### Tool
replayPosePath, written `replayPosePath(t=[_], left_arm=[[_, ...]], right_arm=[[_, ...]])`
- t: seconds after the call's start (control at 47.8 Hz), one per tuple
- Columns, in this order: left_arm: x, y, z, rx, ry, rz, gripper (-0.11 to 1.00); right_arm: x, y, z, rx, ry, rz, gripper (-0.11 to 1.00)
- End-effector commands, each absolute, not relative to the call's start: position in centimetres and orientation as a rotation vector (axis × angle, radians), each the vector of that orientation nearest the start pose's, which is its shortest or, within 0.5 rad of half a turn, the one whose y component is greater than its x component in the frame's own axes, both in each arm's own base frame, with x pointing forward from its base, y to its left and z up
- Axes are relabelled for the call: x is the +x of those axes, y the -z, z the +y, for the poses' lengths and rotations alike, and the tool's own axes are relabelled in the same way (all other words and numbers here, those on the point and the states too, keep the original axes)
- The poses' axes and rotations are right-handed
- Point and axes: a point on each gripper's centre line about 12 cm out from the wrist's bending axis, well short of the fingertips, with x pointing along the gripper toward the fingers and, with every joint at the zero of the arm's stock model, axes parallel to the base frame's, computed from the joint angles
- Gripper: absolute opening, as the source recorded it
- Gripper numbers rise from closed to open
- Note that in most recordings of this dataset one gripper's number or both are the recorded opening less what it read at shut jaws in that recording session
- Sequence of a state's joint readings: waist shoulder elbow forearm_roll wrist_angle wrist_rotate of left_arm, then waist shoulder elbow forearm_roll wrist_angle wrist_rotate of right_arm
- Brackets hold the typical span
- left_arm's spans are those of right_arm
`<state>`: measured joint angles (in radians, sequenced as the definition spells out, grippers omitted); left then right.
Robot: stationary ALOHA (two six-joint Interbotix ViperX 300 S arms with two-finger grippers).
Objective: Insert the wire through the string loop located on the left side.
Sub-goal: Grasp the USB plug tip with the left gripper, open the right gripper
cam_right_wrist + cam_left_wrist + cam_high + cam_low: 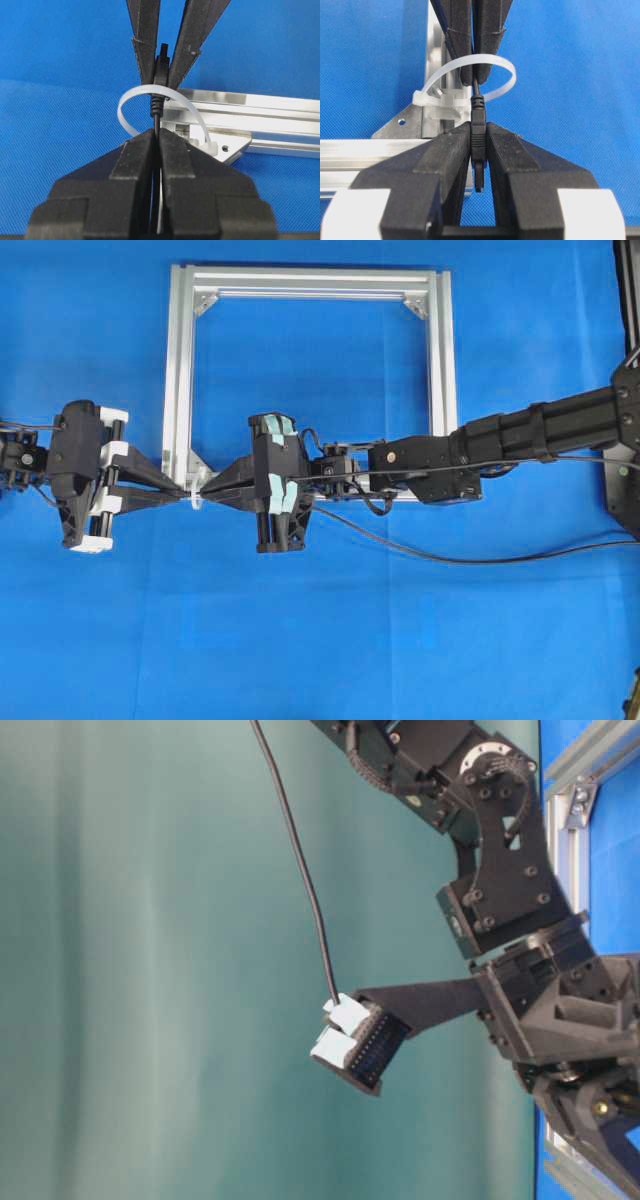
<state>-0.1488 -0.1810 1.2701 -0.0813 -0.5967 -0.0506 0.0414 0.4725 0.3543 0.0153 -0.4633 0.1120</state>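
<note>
My right gripper needs to open its fingers, now closed on the wire (156,125) behind the string loop, before my left gripper pulls the plug (478,115) clear.
The whitish zip tie loop (492,59) hangs off the frame's lower left corner. The black wire (156,117) runs through it. In the left wrist view my left gripper (478,131) is shut on the wire's slim plug (478,142), whose tip pokes out behind the pads. On the other side of the loop (187,103), my right gripper (157,134) is shut on the thin wire. From overhead, the left gripper (186,497) and right gripper (206,494) meet tip to tip at the loop (195,503).
The silver aluminium frame (180,370) lies on the blue mat, with a triangular corner bracket (402,122) beside the loop. My right arm (540,435) reaches across the frame's lower rail. Slack wire (450,558) trails to the right over the mat.
</note>
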Motion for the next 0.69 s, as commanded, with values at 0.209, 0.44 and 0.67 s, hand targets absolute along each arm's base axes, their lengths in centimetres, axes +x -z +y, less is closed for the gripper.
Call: replayPosePath(t=[0.209,0.44,0.67], left_arm=[[25.05,-11.75,-3.28,-0.071,0.076,0.465,0.08],[24.94,-11.6,-3.27,-0.07,0.076,0.473,0.08],[24.99,-11.64,-3.27,-0.071,0.076,0.471,0.08]], right_arm=[[50.79,-12.12,1.95,0.117,-0.012,0.324,0.0],[50.69,-11.91,2.02,0.128,-0.01,0.348,0.25],[50.55,-11.88,1.86,0.145,0.003,0.369,0.91]])
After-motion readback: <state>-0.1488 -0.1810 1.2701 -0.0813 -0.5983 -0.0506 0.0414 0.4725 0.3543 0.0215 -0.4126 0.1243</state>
